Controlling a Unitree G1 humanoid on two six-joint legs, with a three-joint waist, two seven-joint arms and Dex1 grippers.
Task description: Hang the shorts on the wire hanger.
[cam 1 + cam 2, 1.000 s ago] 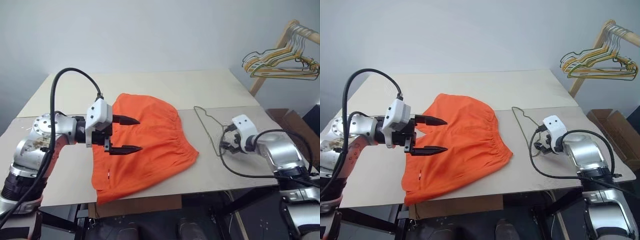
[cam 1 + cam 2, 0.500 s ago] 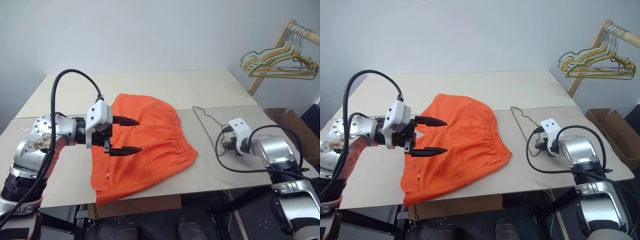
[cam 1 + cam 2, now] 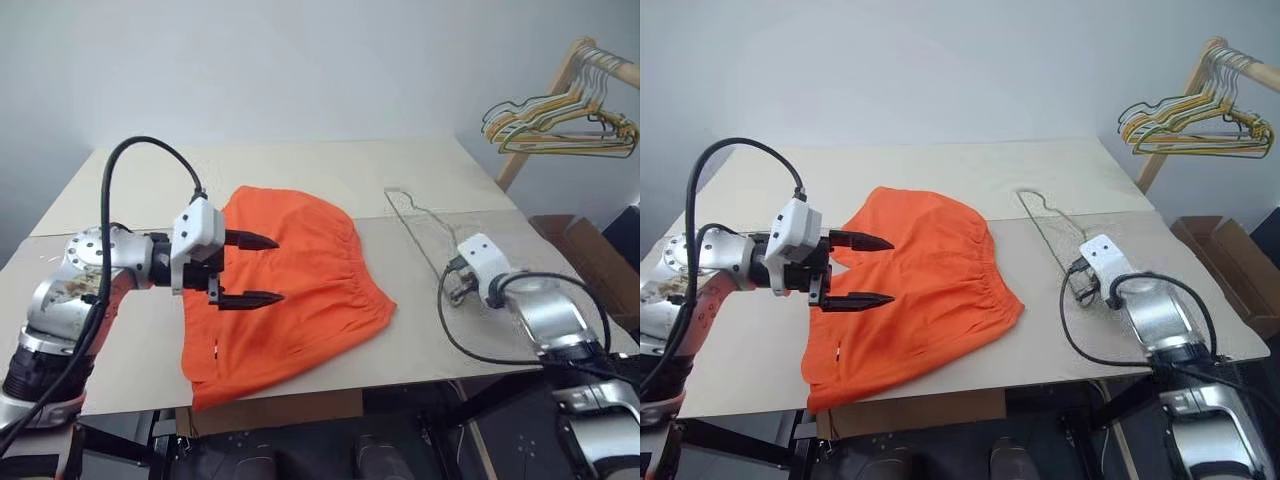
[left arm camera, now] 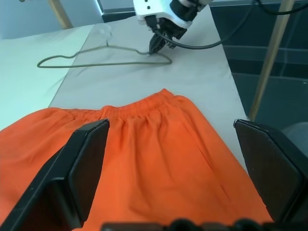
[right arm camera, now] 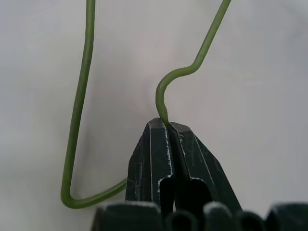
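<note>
The waistband's gathered edge (image 3: pixel 368 262) is humping up in waves, so I expect the hanger's end (image 3: pixel 390 193) to slip behind it and become hidden when I push the hanger in.
The orange shorts (image 3: pixel 300 290) lie flat and slightly rumpled in the middle of the table, waistband toward the right. My left gripper (image 3: pixel 278 268) hovers open over their left part with nothing between its fingers. The thin grey-green wire hanger (image 5: pixel 82 96) lies to the right of the shorts, its hook pointing away from the shorts. My right gripper (image 5: pixel 166 124) is shut on a bend of the wire at the hanger's near end; from the left wrist view the hanger (image 4: pixel 96 64) stretches away from that gripper (image 4: pixel 155 48).
A bunch of yellowish wire hangers (image 3: pixel 560 125) hangs on a wooden rack at the back right. A cardboard box (image 3: pixel 585 250) sits on the floor beyond the table's right edge. The shorts' near hem reaches the front table edge (image 3: pixel 300 395).
My right gripper has shut on the hanger's near end and rolled at the wrist. The hanger has shifted, its far end now lifted off the table. The left arm has kept still.
</note>
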